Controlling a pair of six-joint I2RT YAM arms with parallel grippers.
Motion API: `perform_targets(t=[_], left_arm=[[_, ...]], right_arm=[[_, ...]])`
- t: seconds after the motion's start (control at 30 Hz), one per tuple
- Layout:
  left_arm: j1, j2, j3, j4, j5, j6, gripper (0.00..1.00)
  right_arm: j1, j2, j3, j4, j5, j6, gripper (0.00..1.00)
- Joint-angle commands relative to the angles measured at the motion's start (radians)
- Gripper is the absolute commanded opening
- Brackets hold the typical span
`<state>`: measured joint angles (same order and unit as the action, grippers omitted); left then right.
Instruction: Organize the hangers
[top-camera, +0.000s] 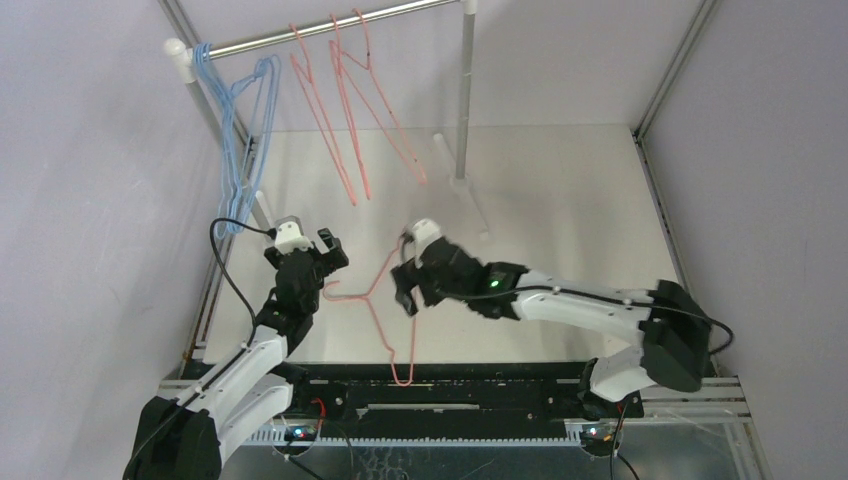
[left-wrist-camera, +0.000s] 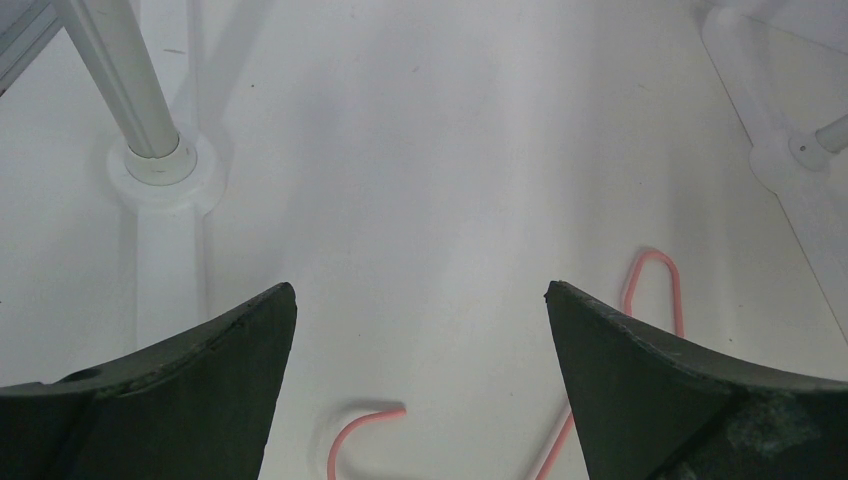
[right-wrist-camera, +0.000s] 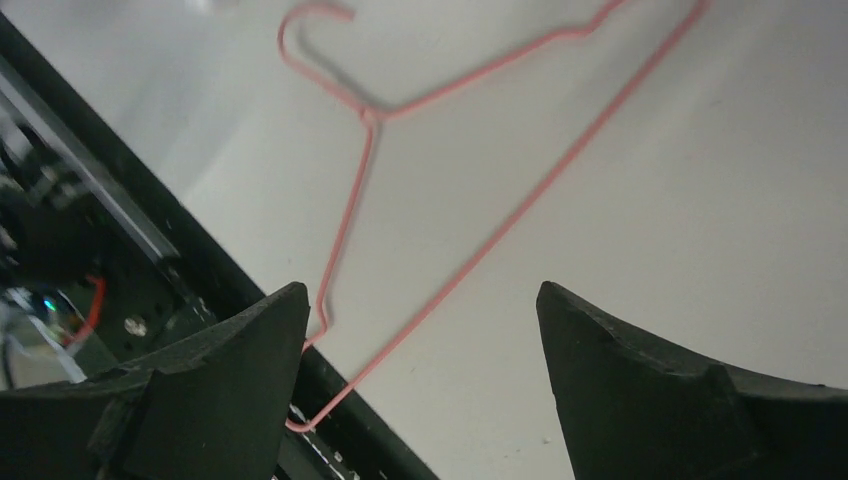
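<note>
The pink hanger (top-camera: 367, 297) will tip with its hook up high and its bar trailing low when I lift it by an arm, because the long bar (top-camera: 413, 342) lies away from the hook.
One pink hanger (top-camera: 370, 297) lies flat on the white table between my two grippers, its lower corner over the black front edge. My left gripper (top-camera: 335, 258) is open and empty just left of its hook. In the left wrist view the hook (left-wrist-camera: 360, 432) lies between the spread fingers of the left gripper (left-wrist-camera: 420, 290). My right gripper (top-camera: 405, 290) is open and empty above the hanger's right side. In the right wrist view the hanger (right-wrist-camera: 372, 115) lies below the right gripper (right-wrist-camera: 420, 290), touching neither finger. Blue hangers (top-camera: 238, 130) and pink hangers (top-camera: 345, 110) hang on the rail.
The silver rail (top-camera: 320, 28) on white posts spans the back. Its left post base (left-wrist-camera: 160, 165) stands on the table close ahead of the left gripper, and the right post (top-camera: 465, 100) stands behind the right gripper. The black front rail (top-camera: 450, 385) borders the table's near edge.
</note>
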<state>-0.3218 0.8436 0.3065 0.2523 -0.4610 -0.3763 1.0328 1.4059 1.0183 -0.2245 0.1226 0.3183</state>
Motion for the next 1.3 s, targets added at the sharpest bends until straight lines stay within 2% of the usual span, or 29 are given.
perform_targets(t=[0.0,0.17,0.37,0.57,0.83,0.9,0.97,1.03,1.07,1.27], left_arm=[[0.007,0.006,0.002,0.037,-0.008,0.0,0.99],[0.006,-0.004,0.0,0.03,-0.011,-0.001,0.99],[0.006,-0.035,-0.01,0.029,-0.019,-0.002,0.99],[0.007,-0.031,-0.009,0.032,-0.007,-0.011,1.0],[0.006,-0.031,-0.008,0.031,-0.008,-0.01,1.0],[0.006,-0.029,-0.008,0.031,-0.008,-0.01,0.99],[0.006,-0.028,-0.007,0.031,-0.007,-0.01,1.0],[0.006,-0.028,-0.007,0.032,-0.007,-0.01,1.0],[0.006,-0.028,-0.008,0.031,-0.008,-0.01,1.0],[0.006,-0.031,-0.007,0.03,-0.011,-0.009,0.99]], right_arm=[[0.166,0.15,0.125,-0.111,0.189,-0.06,0.91],[0.269,0.346,0.298,-0.195,0.254,-0.055,0.88],[0.275,0.456,0.313,-0.159,0.229,-0.013,0.83],[0.276,0.553,0.329,-0.136,0.19,0.023,0.7],[0.276,0.604,0.328,-0.115,0.167,0.038,0.65],[0.272,0.608,0.317,-0.11,0.158,0.048,0.59],[0.263,0.602,0.291,-0.089,0.145,0.066,0.36],[0.252,0.588,0.259,-0.072,0.128,0.083,0.07],[0.246,0.584,0.247,-0.071,0.124,0.093,0.0],[0.224,0.497,0.148,-0.06,0.157,0.102,0.0]])
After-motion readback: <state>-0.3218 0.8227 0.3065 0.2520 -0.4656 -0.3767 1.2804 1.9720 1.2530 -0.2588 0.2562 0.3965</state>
